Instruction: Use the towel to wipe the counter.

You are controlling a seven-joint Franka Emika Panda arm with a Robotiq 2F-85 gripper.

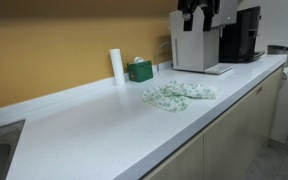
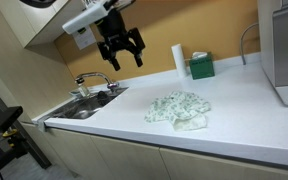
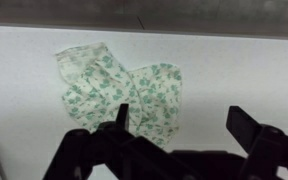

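The towel [image 2: 174, 106] is in loose folds with open space up to my spread fingers. My gripper should keep going down until my fingers are on both sides of its middle folds [image 2: 184, 104], and then close.
A crumpled white towel with a green floral print lies on the white counter in both exterior views [image 1: 178, 95] [image 2: 180, 108] and in the wrist view [image 3: 119, 85]. My gripper [image 2: 120, 52] hangs open and empty high above the counter, well clear of the towel. Its lower end shows at the upper edge of an exterior view [image 1: 198, 12]. In the wrist view the two black fingers [image 3: 179, 118] are spread wide, with the towel below and to the left of them.
A coffee machine [image 1: 219, 38] stands at the far end of the counter [image 1: 104, 125]. A green box [image 1: 139, 70] and a white roll [image 1: 116, 65] stand by the yellow wall. A sink with a faucet [image 2: 89, 95] is at the other end.
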